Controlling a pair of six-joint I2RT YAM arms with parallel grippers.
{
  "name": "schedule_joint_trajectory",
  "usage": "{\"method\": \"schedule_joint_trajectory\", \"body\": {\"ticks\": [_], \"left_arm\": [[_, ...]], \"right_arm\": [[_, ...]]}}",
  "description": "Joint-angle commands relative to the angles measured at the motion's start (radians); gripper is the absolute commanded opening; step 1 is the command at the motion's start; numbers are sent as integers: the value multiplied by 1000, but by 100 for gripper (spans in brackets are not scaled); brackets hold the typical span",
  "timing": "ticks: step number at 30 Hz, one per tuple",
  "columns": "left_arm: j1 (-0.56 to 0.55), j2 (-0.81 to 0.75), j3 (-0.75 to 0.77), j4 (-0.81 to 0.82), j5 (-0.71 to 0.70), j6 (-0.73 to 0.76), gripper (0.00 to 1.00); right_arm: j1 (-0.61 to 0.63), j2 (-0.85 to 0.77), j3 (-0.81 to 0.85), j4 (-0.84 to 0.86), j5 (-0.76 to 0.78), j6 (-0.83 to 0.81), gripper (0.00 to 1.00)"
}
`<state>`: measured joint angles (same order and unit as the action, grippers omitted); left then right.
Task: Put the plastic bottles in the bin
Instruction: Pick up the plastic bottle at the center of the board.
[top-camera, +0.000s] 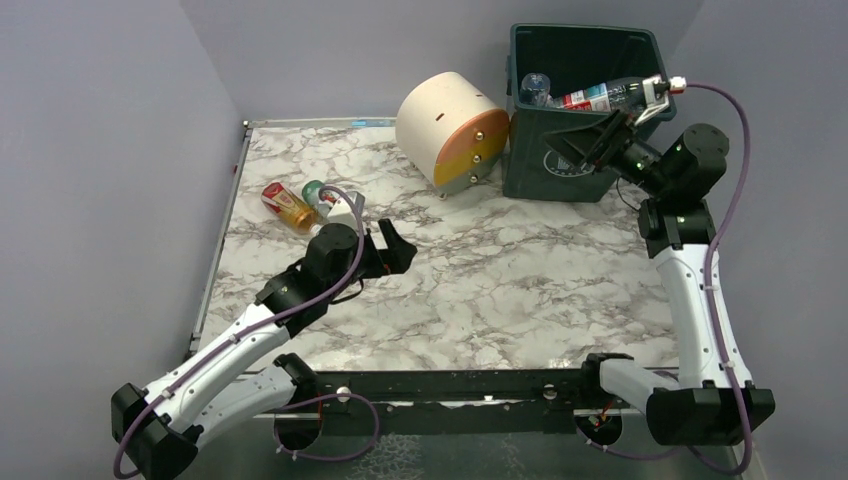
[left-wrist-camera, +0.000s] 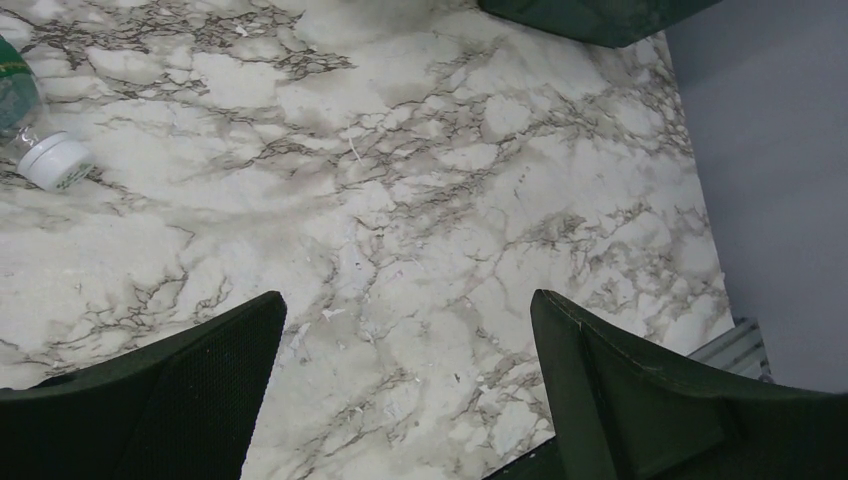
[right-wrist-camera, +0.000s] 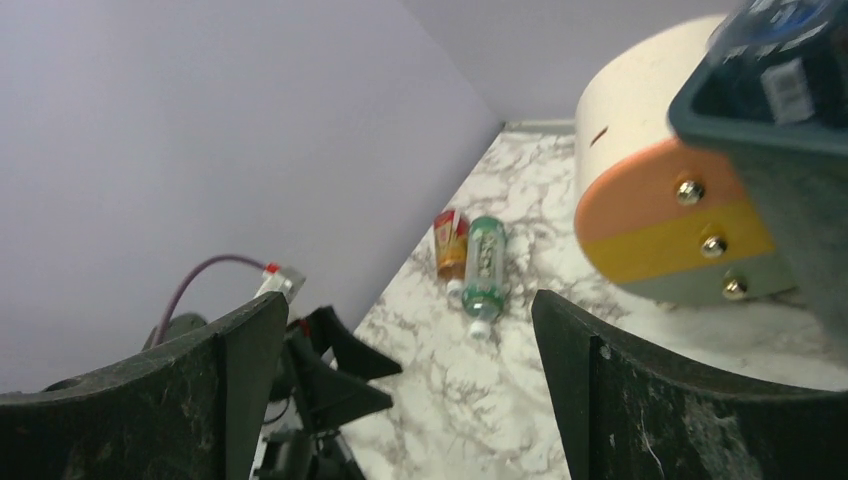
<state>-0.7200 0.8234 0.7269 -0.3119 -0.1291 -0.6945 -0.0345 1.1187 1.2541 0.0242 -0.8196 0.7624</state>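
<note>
The orange bottle's red end (top-camera: 273, 193) is clear of the green bottle, so my left gripper should keep going toward that end until its fingers close around the orange bottle's label (top-camera: 284, 203).
The dark green bin (top-camera: 580, 60) stands at the back right and holds at least two clear bottles, one with a red and blue label (top-camera: 598, 97). An orange bottle (top-camera: 285, 206) and a green-labelled bottle (top-camera: 316, 192) lie on the marble table at the left. The right wrist view shows both too, orange (right-wrist-camera: 450, 243) and green (right-wrist-camera: 485, 262). My left gripper (top-camera: 395, 250) is open and empty just right of these two, and the green bottle's white cap (left-wrist-camera: 55, 160) is at its view's left edge. My right gripper (top-camera: 598, 143) is open and empty at the bin's front right.
The cream-and-orange round drawer unit (top-camera: 452, 128) lies left of the bin, touching or nearly touching it. Grey walls close in the left, back and right. The table's metal rim (top-camera: 215, 260) runs along the left side. The bin's corner (left-wrist-camera: 590, 15) shows in the left wrist view.
</note>
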Motion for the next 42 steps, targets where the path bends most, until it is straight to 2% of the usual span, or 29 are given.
{"method": "schedule_joint_trajectory", "body": {"ticks": [1, 8, 16, 22, 34, 42], "left_arm": [[9, 47, -1, 61, -110, -28, 99], [78, 172, 41, 65, -140, -6, 99], [329, 244, 78, 73, -5, 49, 99], [455, 304, 138, 45, -42, 54, 99], [742, 608, 334, -64, -85, -2, 99], [850, 769, 449, -112, -107, -41, 99]], "right_arm": [[55, -62, -86, -54, -56, -42, 94], [151, -107, -197, -72, -30, -64, 94], [235, -111, -213, -93, -21, -84, 94], [278, -118, -218, -106, -24, -96, 93], [307, -106, -269, -99, -30, -114, 93], [311, -113, -312, -91, -33, -114, 93]]}}
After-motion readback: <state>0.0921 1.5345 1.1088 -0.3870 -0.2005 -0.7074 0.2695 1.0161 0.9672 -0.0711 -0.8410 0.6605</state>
